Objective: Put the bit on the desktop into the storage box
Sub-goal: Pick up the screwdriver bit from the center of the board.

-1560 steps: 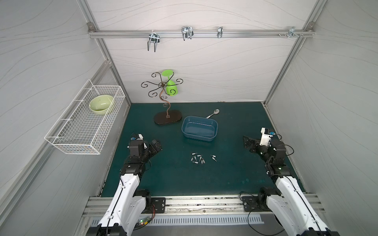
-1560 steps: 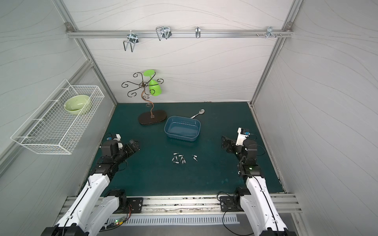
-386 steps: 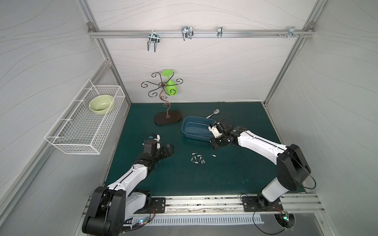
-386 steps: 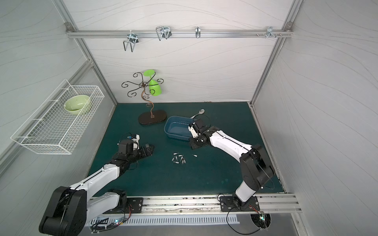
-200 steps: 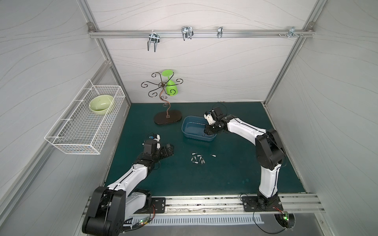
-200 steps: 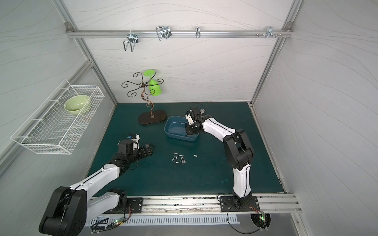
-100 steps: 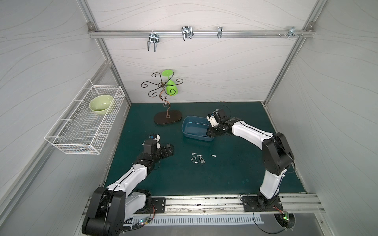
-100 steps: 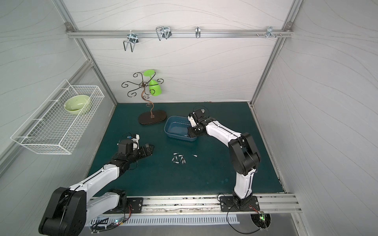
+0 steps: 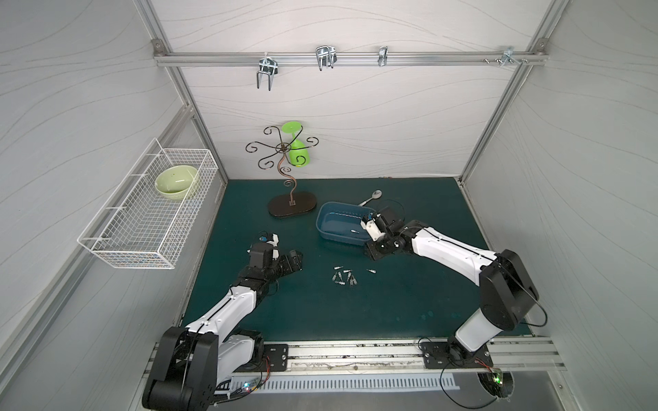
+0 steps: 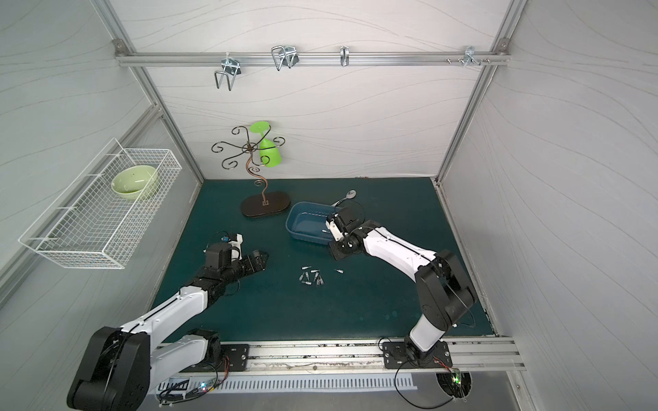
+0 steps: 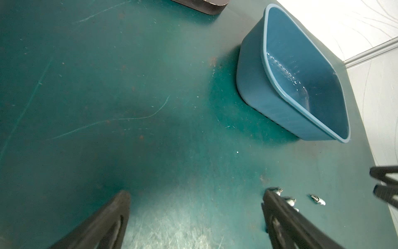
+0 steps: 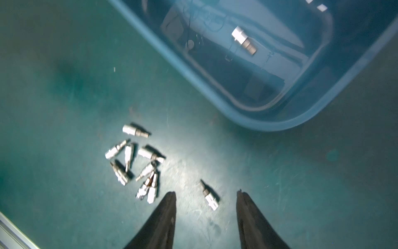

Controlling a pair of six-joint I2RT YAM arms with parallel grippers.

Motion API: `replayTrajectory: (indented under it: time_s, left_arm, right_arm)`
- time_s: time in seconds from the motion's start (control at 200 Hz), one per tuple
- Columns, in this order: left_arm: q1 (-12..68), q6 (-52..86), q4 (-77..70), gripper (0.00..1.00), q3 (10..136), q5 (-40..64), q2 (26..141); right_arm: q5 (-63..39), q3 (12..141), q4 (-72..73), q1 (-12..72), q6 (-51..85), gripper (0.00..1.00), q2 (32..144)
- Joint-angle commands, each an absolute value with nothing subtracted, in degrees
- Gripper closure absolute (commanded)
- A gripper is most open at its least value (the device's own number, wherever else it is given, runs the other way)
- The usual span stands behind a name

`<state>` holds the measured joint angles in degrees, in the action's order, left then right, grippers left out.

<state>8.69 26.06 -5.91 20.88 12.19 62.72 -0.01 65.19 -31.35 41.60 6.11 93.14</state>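
The single bit (image 9: 370, 271) lies apart from the cluster and lines up with my right gripper's open fingers, so I go on moving down until the fingers are on either side of its thick end (image 12: 212, 202).
Several small silver bits (image 9: 342, 279) (image 10: 311, 278) lie clustered mid-desktop (image 9: 409, 291), with a single bit (image 9: 371, 271) (image 12: 210, 197) just to their right. One more bit (image 9: 353, 231) (image 12: 244, 43) lies inside the blue storage box (image 9: 338, 239) (image 10: 306, 237) (image 12: 269, 126). My right gripper (image 9: 372, 254) (image 12: 205, 192) hangs open and empty at the box's front right corner, above the single bit. Left of the cluster, my left gripper (image 9: 295, 259) (image 11: 196, 194) stands wide open with nothing in it, low over the desktop.
A curly metal stand on a brown base (image 9: 292, 208) holds a green glass (image 9: 297, 156) to the left of the box. A spoon (image 9: 372, 195) lies at the box's far right corner. A white wire basket (image 9: 142, 220) on the left wall holds a green bowl (image 9: 176, 179).
My right gripper has drawn back from over the box to its front right corner, and its jaws have spread wider. The left arm has not moved.
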Motion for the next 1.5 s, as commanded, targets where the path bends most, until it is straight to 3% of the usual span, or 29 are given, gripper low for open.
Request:
replayTrajectory:
  time_s: [0.0,0.78,1.496]
  left_arm:
    - [8.8,25.2,-7.2,0.01,22.9,11.9,62.4]
    - [8.8,25.2,-7.2,0.01,22.9,11.8,62.5]
    - [8.8,25.2,-7.2,0.01,23.0,11.8,62.9]
  right_arm:
    - [3.1,63.5,-35.4,43.5,4.2,0.51,93.1]
    - [4.4,63.5,-35.4,44.3,2.6,0.55,101.2]
    - [5.5,64.8,-35.4,44.7,2.1,0.65,104.1]
